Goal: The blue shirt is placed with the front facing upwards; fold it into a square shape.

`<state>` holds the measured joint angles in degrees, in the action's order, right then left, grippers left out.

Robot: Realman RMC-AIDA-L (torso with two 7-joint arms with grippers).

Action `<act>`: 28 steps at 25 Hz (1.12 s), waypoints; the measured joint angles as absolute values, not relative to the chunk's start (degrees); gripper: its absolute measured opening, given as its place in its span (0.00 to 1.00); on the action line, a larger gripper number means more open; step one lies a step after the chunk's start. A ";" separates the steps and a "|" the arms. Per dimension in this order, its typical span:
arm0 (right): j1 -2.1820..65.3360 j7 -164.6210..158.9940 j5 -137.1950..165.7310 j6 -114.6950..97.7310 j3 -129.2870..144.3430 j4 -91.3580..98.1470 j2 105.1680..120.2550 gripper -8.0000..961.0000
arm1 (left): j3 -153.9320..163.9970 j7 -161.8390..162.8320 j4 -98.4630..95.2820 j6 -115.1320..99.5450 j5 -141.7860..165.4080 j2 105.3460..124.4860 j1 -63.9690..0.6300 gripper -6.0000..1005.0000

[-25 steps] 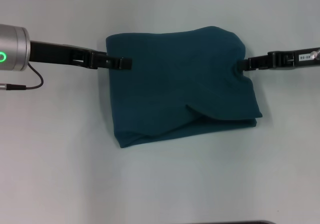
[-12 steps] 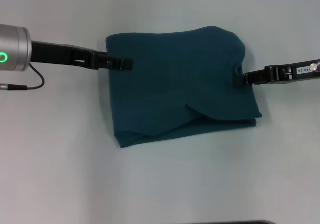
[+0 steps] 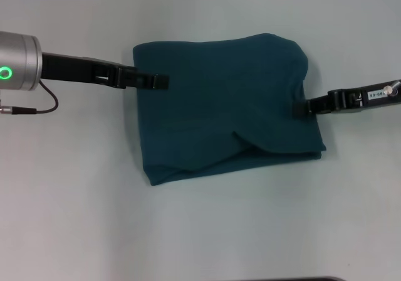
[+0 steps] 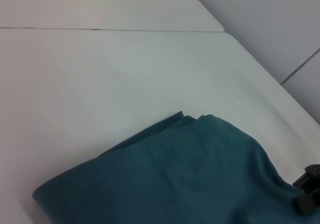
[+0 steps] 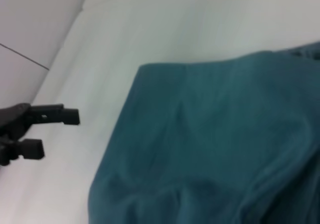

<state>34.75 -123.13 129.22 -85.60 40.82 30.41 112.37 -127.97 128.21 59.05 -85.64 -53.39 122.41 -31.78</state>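
Note:
The blue shirt's edge bends inward at the robot's right gripper and puckers the shirt's flap (image 3: 249, 143), so the robot should pull that edge (image 3: 302, 91) away from the middle of the shirt to flatten it.
The blue shirt (image 3: 225, 105) lies folded into a rough rectangle in the middle of the white table, plain side up, with a curved flap near its front right corner. It also fills the lower part of the left wrist view (image 4: 190, 179) and the right wrist view (image 5: 215, 144). My left gripper (image 3: 160, 81) reaches just over the shirt's left edge near the far corner. The right wrist view shows this left gripper (image 5: 52, 132) open, with nothing between its fingers. My right gripper (image 3: 299, 108) is at the middle of the shirt's right edge, and its dark tip (image 4: 307, 191) touches the cloth.
The white table (image 3: 75, 199) extends on all sides of the shirt. A thin black cable (image 3: 37, 105) hangs from the left arm's silver wrist. A seam (image 4: 100, 29) crosses the tabletop beyond the shirt.
My right gripper has slid along the shirt's right edge toward the front of the table. The left gripper has crept slightly to the right. The shirt lies as before.

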 joint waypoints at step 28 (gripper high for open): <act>34.86 -123.97 125.80 -88.20 38.79 35.55 111.35 0.04 | -127.97 127.44 59.06 -85.71 -53.43 122.24 -31.97 0.96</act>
